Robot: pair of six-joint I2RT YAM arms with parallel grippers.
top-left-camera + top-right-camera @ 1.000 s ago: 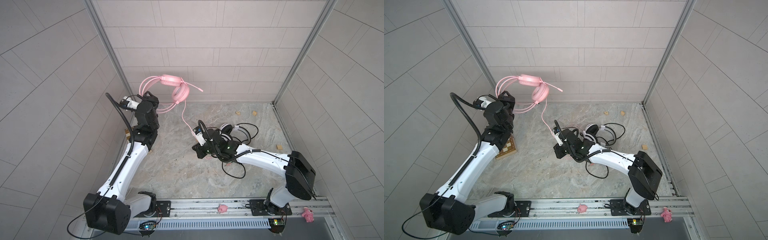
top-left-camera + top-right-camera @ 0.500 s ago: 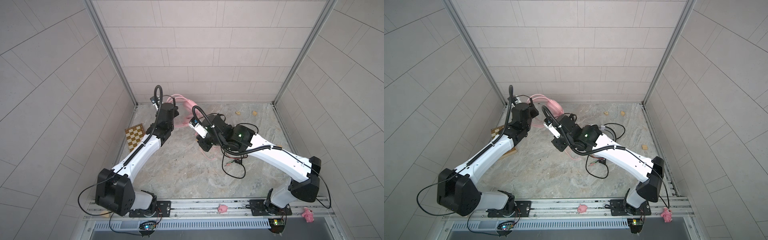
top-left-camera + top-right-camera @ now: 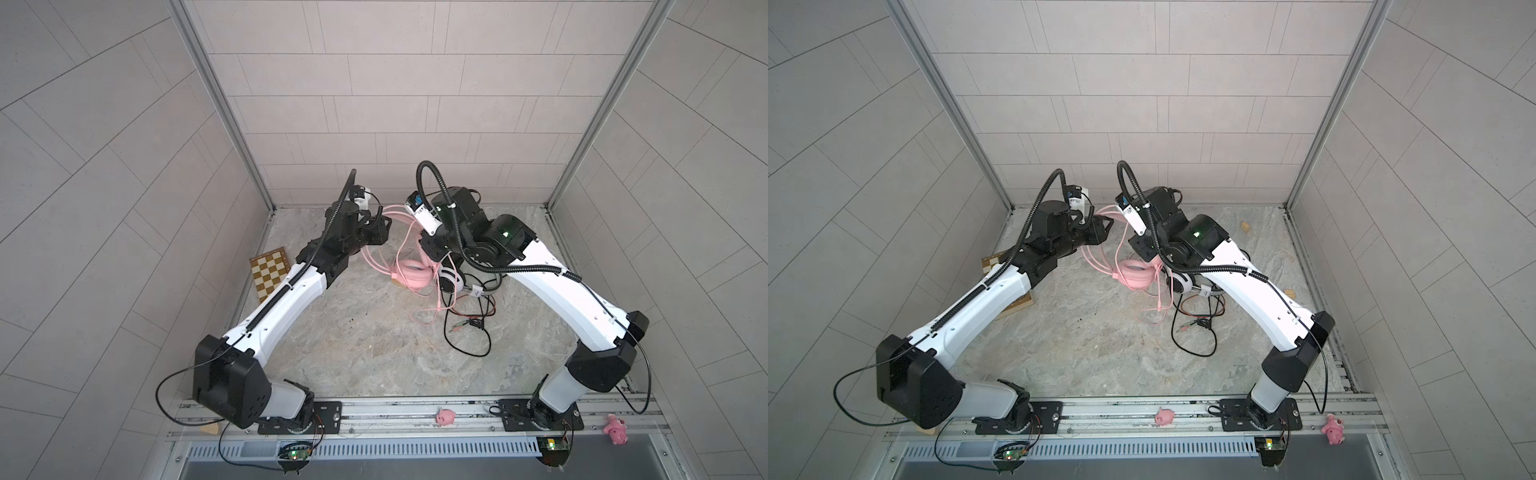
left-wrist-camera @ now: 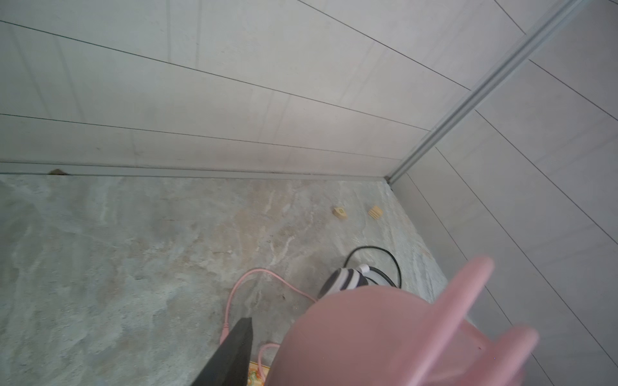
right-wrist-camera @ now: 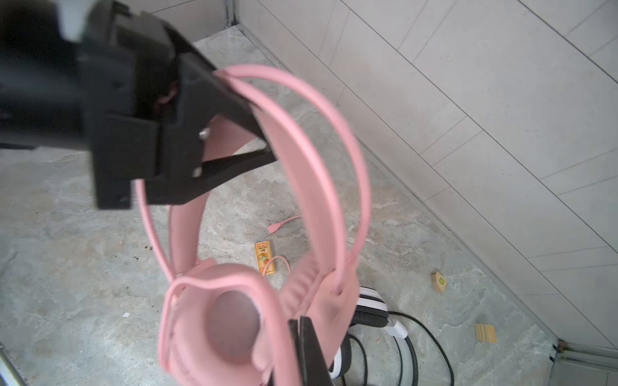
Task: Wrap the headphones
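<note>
The pink cable is loose around the earcups (image 5: 261,289), so my left gripper needs to pull the pink headphones away from my right gripper to make the cable tight.
The pink headphones (image 3: 411,274) hang by their headband (image 5: 301,150) from my left gripper (image 3: 384,230), whose jaws are shut on the band (image 5: 269,147). The lower earcup (image 3: 1136,274) hangs above the floor. In the left wrist view one black finger (image 4: 239,347) shows beside the blurred pink headband (image 4: 368,334). My right gripper (image 3: 432,253) is shut, tips together (image 5: 299,322) right beside the earcup, and pink cable (image 3: 437,291) drops from it to the floor. The white-and-black headphones (image 3: 451,280) lie just behind, with their black cable (image 3: 469,345) spread loose.
A checkered board (image 3: 270,272) lies by the left wall under my left arm. Small wooden blocks (image 5: 438,281) (image 5: 485,333) and a yellow card (image 5: 265,257) dot the floor. Two pink pig toys (image 3: 445,417) (image 3: 617,432) sit on the front rail. The back wall is close.
My left gripper has brought the pink headphones down from high by the back wall, still holding them above the floor. My right arm has risen and swung back toward the pink headphones.
</note>
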